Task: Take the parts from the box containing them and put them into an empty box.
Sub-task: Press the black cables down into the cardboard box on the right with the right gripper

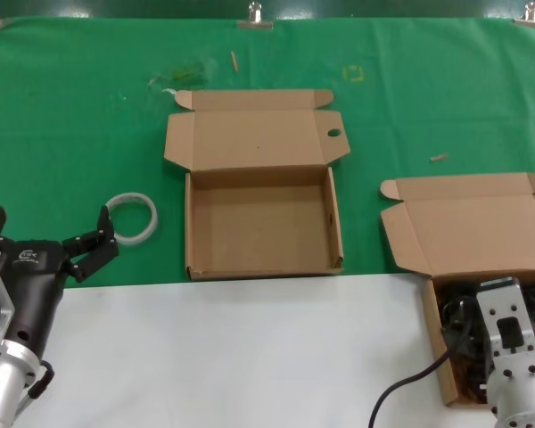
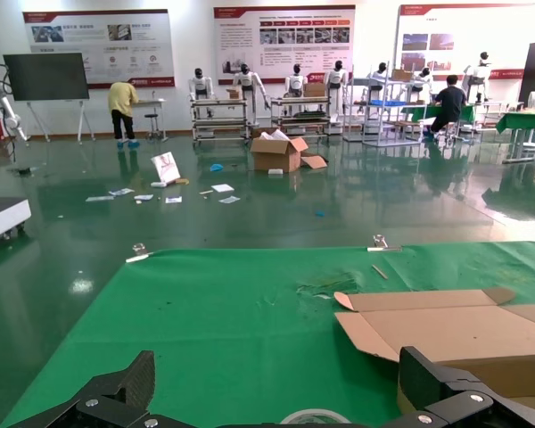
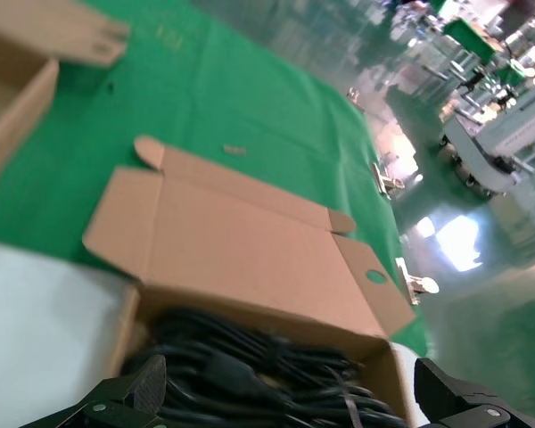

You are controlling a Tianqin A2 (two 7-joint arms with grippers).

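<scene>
The cord's loops are tied tightly together at the middle (image 3: 273, 351), so the cord bundle (image 3: 290, 355) will stay bunched and come out alone when the robot lifts it.
The bundled black power cords (image 3: 250, 374) fill the open brown box (image 1: 432, 312) at the table's right front; they also show in the head view (image 1: 459, 334). Its lid (image 3: 250, 250) folds back and has a round hole near one corner. My right gripper (image 3: 294, 397) is open, just above the cords, with nothing between its fingers; in the head view my right wrist (image 1: 510, 343) covers it. The empty box (image 1: 260, 227) stands open at the centre, and its lid has a small round hole (image 1: 333, 134). My left gripper (image 1: 49, 230) is open and empty at the left.
A white translucent ring (image 1: 132, 217) lies on the green cloth just ahead of my left gripper and also shows in the left wrist view (image 2: 314, 416). Small scraps (image 1: 438, 157) lie on the cloth. The table's front part is white.
</scene>
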